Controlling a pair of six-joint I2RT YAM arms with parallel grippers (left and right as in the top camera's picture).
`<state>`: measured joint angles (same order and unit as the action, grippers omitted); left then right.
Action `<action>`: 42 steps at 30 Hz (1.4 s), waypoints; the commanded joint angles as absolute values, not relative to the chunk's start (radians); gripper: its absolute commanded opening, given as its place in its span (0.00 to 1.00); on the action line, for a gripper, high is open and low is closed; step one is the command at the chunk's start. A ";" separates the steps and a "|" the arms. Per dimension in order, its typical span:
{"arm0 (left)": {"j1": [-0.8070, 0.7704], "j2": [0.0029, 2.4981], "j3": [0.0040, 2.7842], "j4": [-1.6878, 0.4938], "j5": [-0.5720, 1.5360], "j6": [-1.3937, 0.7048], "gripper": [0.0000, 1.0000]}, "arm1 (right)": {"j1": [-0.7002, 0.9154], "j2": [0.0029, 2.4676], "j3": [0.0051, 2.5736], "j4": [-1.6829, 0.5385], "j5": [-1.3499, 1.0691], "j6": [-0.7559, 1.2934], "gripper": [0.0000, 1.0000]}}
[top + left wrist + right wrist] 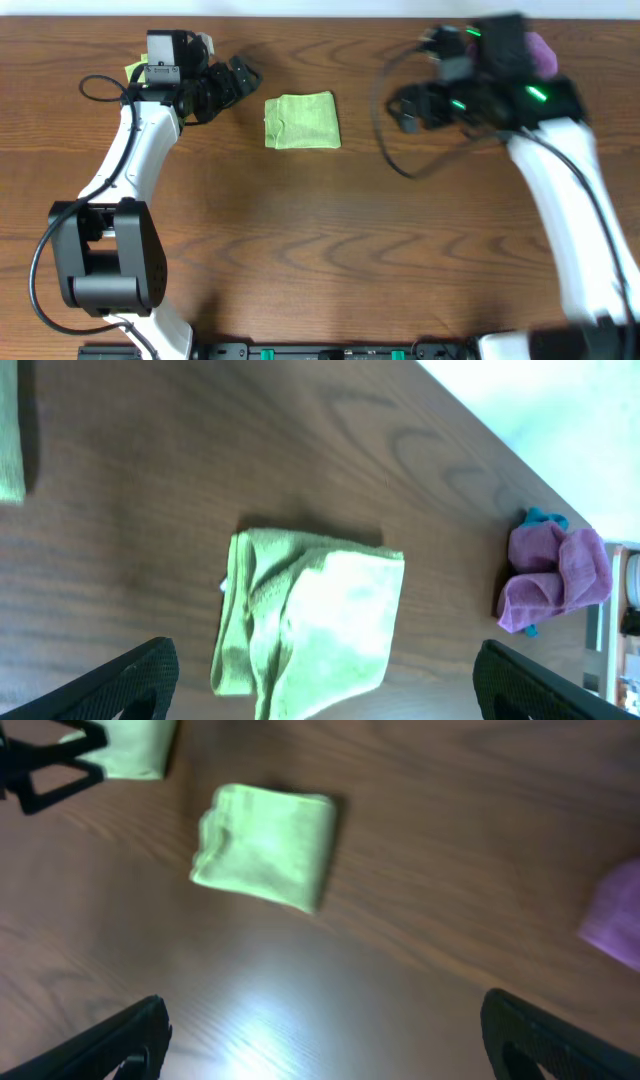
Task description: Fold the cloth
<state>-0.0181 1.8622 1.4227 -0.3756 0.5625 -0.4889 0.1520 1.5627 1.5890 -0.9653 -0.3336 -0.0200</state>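
The light green cloth will hang down with its layers still together when I lift it, because the overlapping folds lie soft and loose.
A light green cloth lies folded into a small square on the brown table, near the back centre. It shows in the left wrist view and in the right wrist view. My left gripper is open and empty, just left of the cloth and apart from it. My right gripper is open and empty, to the right of the cloth, above the table.
A purple cloth lies at the back right, partly behind the right arm, also in the left wrist view. A second light green piece lies at the back left by the left arm. The back table edge is close.
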 commanded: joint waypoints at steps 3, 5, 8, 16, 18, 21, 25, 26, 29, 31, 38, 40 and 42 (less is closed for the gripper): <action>-0.045 1.844 1.439 -0.430 0.576 -0.522 0.95 | -0.004 1.253 1.283 -0.923 -0.342 -0.069 0.99; -0.059 1.844 1.432 -0.435 0.573 -0.533 0.96 | -0.076 1.106 1.150 -0.888 -0.382 -0.069 0.99; -0.081 1.845 1.412 -0.434 0.568 -0.562 0.95 | -0.163 0.907 0.988 -0.859 -0.435 -0.069 0.99; -0.118 1.845 1.300 -0.384 0.551 -0.634 0.95 | -0.219 0.555 0.774 -0.879 -0.452 -0.025 0.99; -0.118 1.846 1.267 -0.358 0.550 -0.656 0.95 | -0.219 0.522 0.764 -0.879 -0.453 -0.012 0.99; -0.118 1.846 1.224 -0.308 0.550 -0.678 0.95 | -0.219 0.514 0.763 -0.879 -0.453 -0.012 0.99; -0.118 1.851 1.172 -0.239 0.540 -0.718 0.95 | -0.219 0.516 0.763 -0.913 -0.453 0.007 0.99; -0.118 1.854 1.161 -0.221 0.541 -0.726 0.96 | -0.219 0.516 0.763 -0.926 -0.453 0.007 0.99; -0.118 1.879 1.129 -0.167 0.543 -0.757 0.95 | -0.219 0.516 0.763 -0.939 -0.453 0.007 0.99; -0.118 1.899 1.127 -0.158 0.543 -0.766 0.95 | -0.219 0.516 0.763 -0.939 -0.453 0.007 0.99; -0.124 1.954 1.127 -0.126 0.551 -0.773 0.95 | -0.219 0.516 0.763 -0.939 -0.453 0.007 0.99; -0.129 1.974 1.127 -0.122 0.551 -0.787 0.95 | -0.219 0.516 0.763 -0.939 -0.453 0.007 0.99; -0.137 1.990 1.127 -0.114 0.551 -0.786 0.95 | -0.219 0.516 0.763 -0.939 -0.453 0.007 0.99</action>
<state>-0.1246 1.9526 1.1362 -0.1207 0.5499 -0.7692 -0.2115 0.5198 0.7685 -0.9371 -0.4393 -0.0078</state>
